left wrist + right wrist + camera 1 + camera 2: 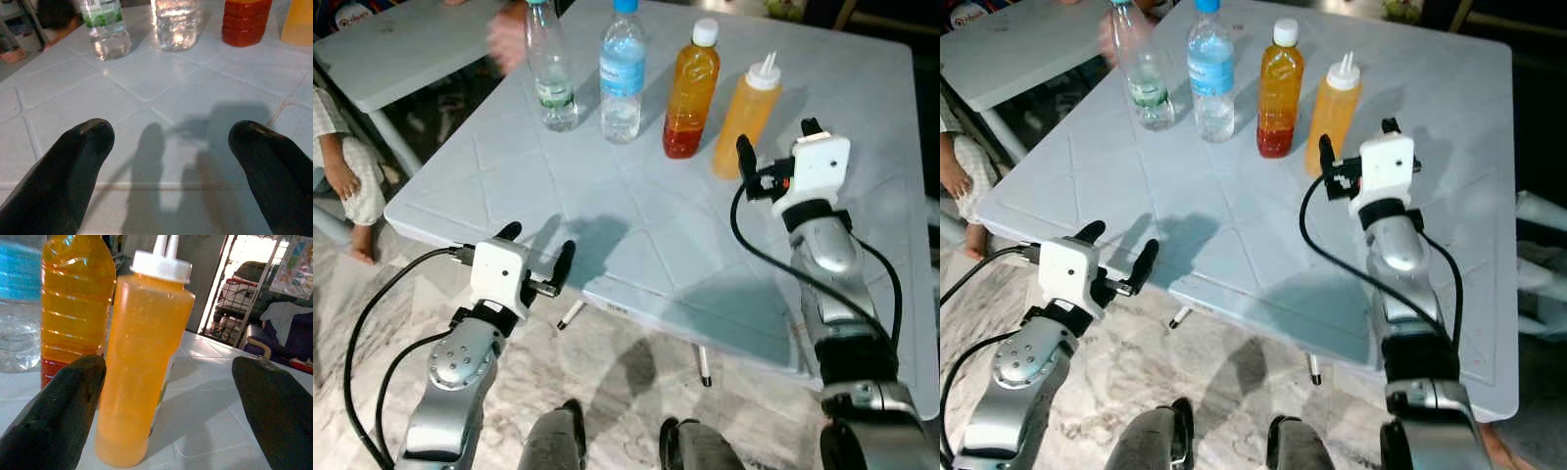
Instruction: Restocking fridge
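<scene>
I expect the squeeze bottle (746, 127) to keep its round shape when I carry it, because orange fill comes up close to the bottle's shoulder (760, 93) under the white nozzle.
Four bottles stand in a row on the pale grey table (636, 245): a clear bottle with a green label (551, 78), a water bottle with a blue label (622, 78), an orange juice bottle with a white cap (690, 93) and an orange squeeze bottle with a white nozzle (746, 117). My right gripper (777, 137) is open just right of the squeeze bottle (142, 367), which sits close to one finger, apart from it. My left gripper (538, 242) hovers open and empty at the table's near edge, pointing toward the bottles (105, 29).
A person's hand (509, 37) rests by the green-label bottle at the far side. A child (347, 176) sits on the left beside a second table (401, 49). The near table edge and its legs (703, 364) are just ahead of my feet.
</scene>
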{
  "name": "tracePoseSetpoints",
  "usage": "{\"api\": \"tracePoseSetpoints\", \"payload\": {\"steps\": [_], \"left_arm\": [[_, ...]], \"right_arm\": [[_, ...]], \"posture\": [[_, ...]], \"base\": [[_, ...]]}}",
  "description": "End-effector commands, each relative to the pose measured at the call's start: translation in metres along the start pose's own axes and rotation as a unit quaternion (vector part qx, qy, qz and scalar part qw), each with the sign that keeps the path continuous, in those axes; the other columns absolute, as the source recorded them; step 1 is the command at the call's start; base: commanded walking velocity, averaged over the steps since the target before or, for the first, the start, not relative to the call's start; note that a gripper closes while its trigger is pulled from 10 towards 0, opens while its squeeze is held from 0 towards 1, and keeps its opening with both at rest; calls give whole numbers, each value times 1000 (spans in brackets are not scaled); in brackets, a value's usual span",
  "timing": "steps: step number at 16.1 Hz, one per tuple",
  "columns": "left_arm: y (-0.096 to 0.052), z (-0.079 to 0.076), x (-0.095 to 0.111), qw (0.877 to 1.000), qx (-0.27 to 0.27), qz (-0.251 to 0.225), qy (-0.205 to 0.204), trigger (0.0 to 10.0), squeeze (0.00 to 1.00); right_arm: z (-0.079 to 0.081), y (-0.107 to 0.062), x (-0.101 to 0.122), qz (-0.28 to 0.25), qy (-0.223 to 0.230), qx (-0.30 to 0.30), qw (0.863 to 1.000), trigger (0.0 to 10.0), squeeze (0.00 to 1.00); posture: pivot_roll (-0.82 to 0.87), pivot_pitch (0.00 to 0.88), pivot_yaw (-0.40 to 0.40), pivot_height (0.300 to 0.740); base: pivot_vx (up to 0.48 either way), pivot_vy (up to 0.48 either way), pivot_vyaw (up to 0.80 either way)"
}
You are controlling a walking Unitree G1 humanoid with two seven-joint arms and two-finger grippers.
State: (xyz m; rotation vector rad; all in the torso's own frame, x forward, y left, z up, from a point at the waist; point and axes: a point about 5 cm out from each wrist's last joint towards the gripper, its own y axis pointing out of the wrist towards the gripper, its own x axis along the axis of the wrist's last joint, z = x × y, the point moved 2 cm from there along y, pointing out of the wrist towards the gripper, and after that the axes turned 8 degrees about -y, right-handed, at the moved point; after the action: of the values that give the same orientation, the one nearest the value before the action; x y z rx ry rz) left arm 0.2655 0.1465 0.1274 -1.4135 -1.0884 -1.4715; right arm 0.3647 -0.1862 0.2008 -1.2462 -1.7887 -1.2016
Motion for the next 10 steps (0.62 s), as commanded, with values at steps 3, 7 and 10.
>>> {"api": "tracePoseSetpoints", "payload": {"steps": [3, 7, 10], "left_arm": [[-8, 3, 0, 1000, 2, 13, 0, 10000, 0], [-12, 5, 0, 1000, 7, 20, 3, 10000, 0], [-16, 5, 1, 1000, 9, 23, 1, 10000, 0]], "right_arm": [[-4, 17, 13, -29, -4, 11, 1000, 10000, 0], [-5, 31, 20, -44, -13, 27, 999, 10000, 0], [-7, 37, 22, -48, -21, 39, 998, 10000, 0]], "posture": [[174, 254, 56, 740], [186, 261, 48, 740], [193, 274, 45, 740]], "base": [[0, 0, 0], [0, 0, 0], [0, 0, 0]]}}
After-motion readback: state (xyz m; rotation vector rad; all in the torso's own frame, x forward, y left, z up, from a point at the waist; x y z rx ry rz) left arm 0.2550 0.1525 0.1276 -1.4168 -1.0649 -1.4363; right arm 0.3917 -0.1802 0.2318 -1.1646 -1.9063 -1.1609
